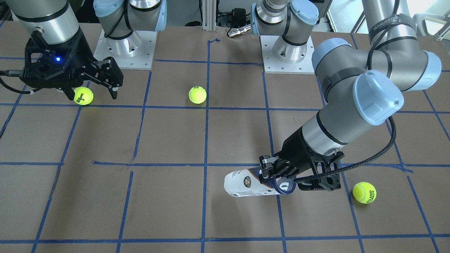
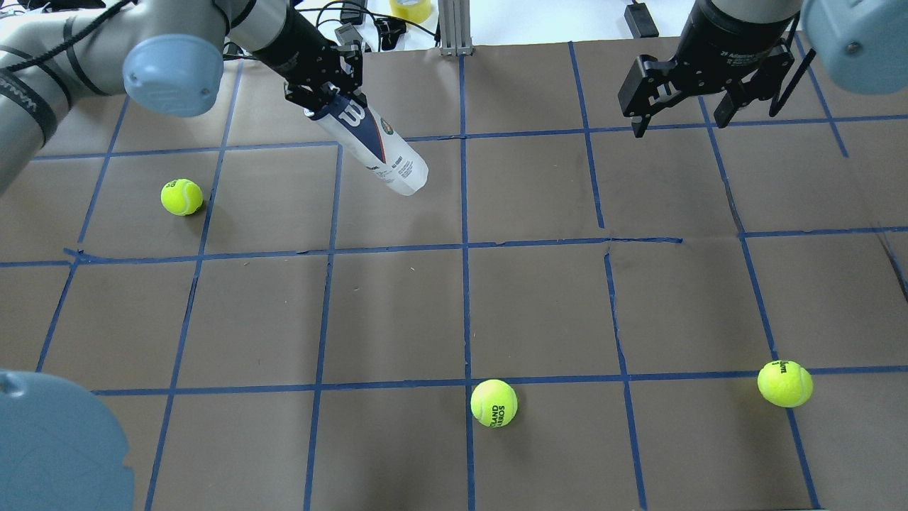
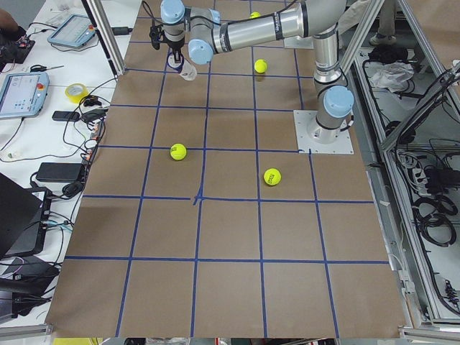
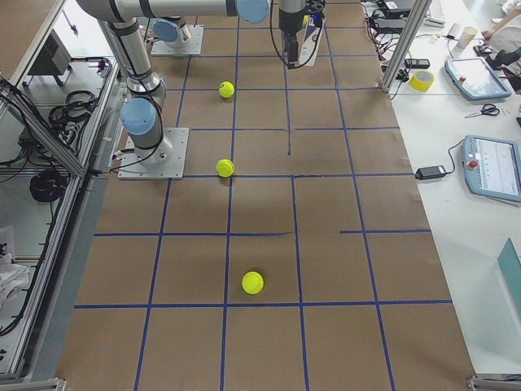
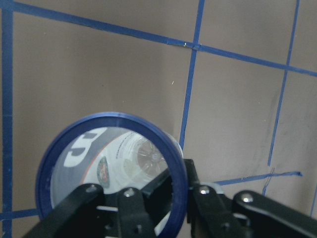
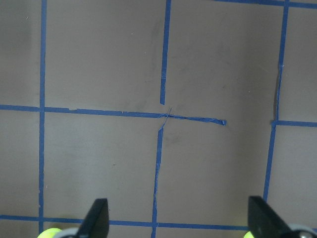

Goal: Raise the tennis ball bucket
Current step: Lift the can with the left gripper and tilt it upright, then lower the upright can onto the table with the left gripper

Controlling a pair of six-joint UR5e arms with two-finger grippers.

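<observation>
My left gripper is holding the tennis ball bucket at a slant by its navy rim (image 1: pixel 288 186), so next I turn it upright and stand it on its white end (image 1: pixel 231 184) before I open it.
The tennis ball bucket (image 2: pixel 383 156) is a slim white-to-navy tube with a white W logo. My left gripper (image 2: pixel 326 96) is shut on its navy rim end and holds it tilted, with the white end lower and seemingly off the table. In the front view the left gripper (image 1: pixel 270 174) pinches the open navy end of the tube (image 1: pixel 242 182). The left wrist view looks down into the tube's open navy rim (image 5: pixel 114 119), with the fingers clamped on its wall. My right gripper (image 2: pixel 681 121) is open and empty, far from the tube.
Four yellow-green tennis balls lie on the brown, blue-taped table (image 2: pixel 539 305), three of them seen in the top view: one on the left (image 2: pixel 181 196), one at near centre (image 2: pixel 494 402), one at near right (image 2: pixel 784 383). In the front view one ball (image 1: pixel 83 95) lies just below the right gripper (image 1: pixel 89 88).
</observation>
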